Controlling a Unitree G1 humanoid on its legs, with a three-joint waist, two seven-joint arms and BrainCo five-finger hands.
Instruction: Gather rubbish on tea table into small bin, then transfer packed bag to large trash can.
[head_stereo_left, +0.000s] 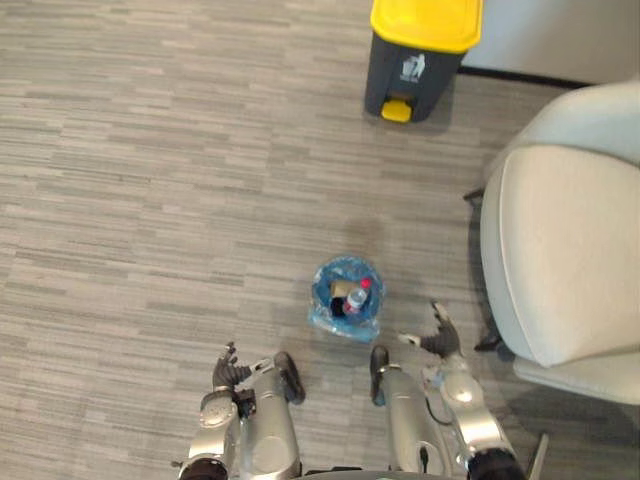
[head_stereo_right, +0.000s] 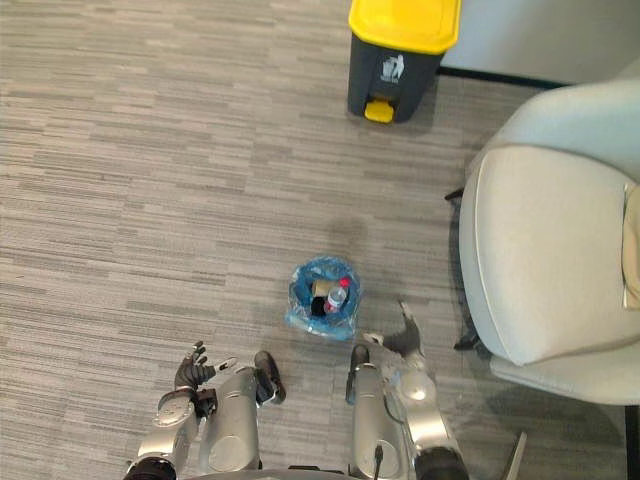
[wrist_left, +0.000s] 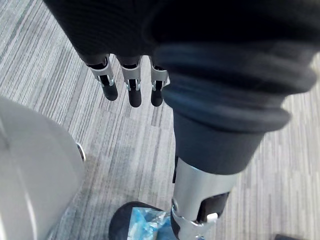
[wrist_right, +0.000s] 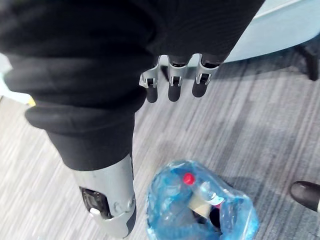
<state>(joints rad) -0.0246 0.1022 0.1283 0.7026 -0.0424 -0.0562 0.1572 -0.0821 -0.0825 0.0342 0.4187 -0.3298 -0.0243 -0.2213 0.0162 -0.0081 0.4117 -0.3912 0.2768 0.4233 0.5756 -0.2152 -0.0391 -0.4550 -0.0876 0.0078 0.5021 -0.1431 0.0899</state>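
The blue bag (head_stereo_left: 323, 287) hangs loosely over the small bin's rim (head_stereo_left: 345, 327), so it will slip out and stretch long above the rubbish when the robot lifts it.
A small bin lined with a blue bag (head_stereo_left: 347, 298) stands on the wood-look floor just ahead of me, its bag mouth open. Inside lie a clear bottle with a red cap (head_stereo_left: 358, 293) and some brown and dark rubbish. My right hand (head_stereo_left: 440, 335) hangs open just right of the bin, a little apart from it, and the blue bag (wrist_right: 200, 205) lies below its straight fingers (wrist_right: 172, 82). My left hand (head_stereo_left: 230, 372) hangs open further to the bin's left, its fingers (wrist_left: 130, 85) relaxed and holding nothing. The large dark trash can with a yellow lid (head_stereo_left: 420, 55) stands far ahead, lid shut.
A pale grey armchair (head_stereo_left: 560, 250) takes up the right side, its dark base close to my right hand. A white wall with a dark skirting runs behind the trash can. Open floor stretches from the bin to the trash can and across the left.
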